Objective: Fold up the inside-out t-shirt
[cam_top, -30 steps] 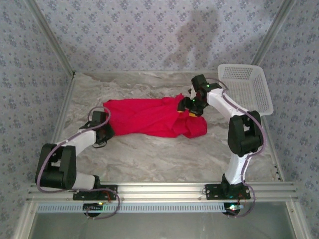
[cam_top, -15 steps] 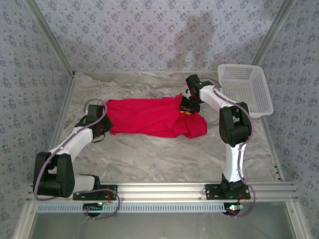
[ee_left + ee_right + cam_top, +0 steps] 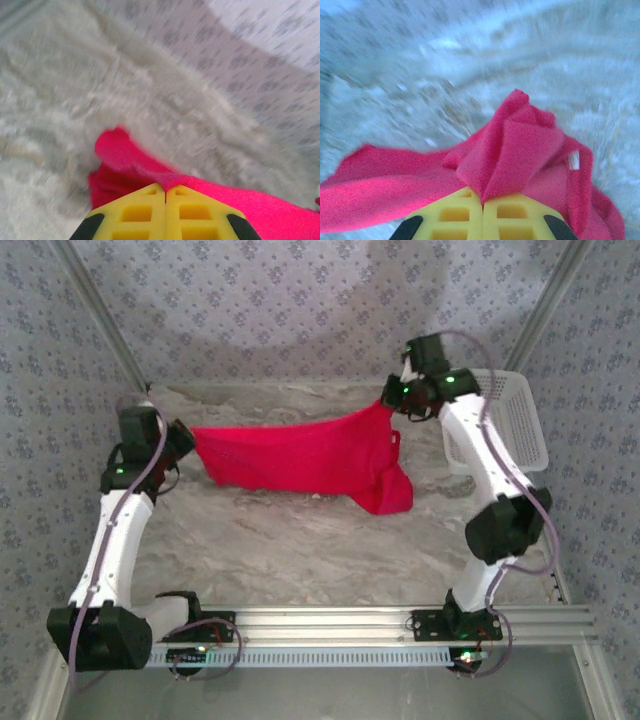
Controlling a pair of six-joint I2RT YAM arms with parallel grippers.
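Note:
The t-shirt hangs in a narrow band (image 3: 298, 458) between the robot's grippers, so the left gripper and the right gripper should swing it toward the near rail and lay it flat.
The inside-out t-shirt (image 3: 300, 455) is bright red and hangs stretched between both arms above the marbled table, its right end drooping toward the surface. My left gripper (image 3: 185, 438) is shut on the shirt's left end; in the left wrist view its yellow fingertips (image 3: 165, 189) pinch the red cloth (image 3: 130, 160). My right gripper (image 3: 390, 400) is shut on the shirt's right end, raised at the back. In the right wrist view its jaws (image 3: 483, 197) meet on a bunched fold (image 3: 515, 145), and a small white tag (image 3: 574, 160) shows on the cloth.
A white plastic basket (image 3: 520, 420) stands at the back right, just behind the right arm. Patterned walls close off the back and both sides. An aluminium rail (image 3: 330, 620) runs along the near edge by the arm bases.
The right gripper has closed on the shirt's right end and risen toward the back. The left arm has lifted and swung left with its end. The shirt is now pulled taut off the table.

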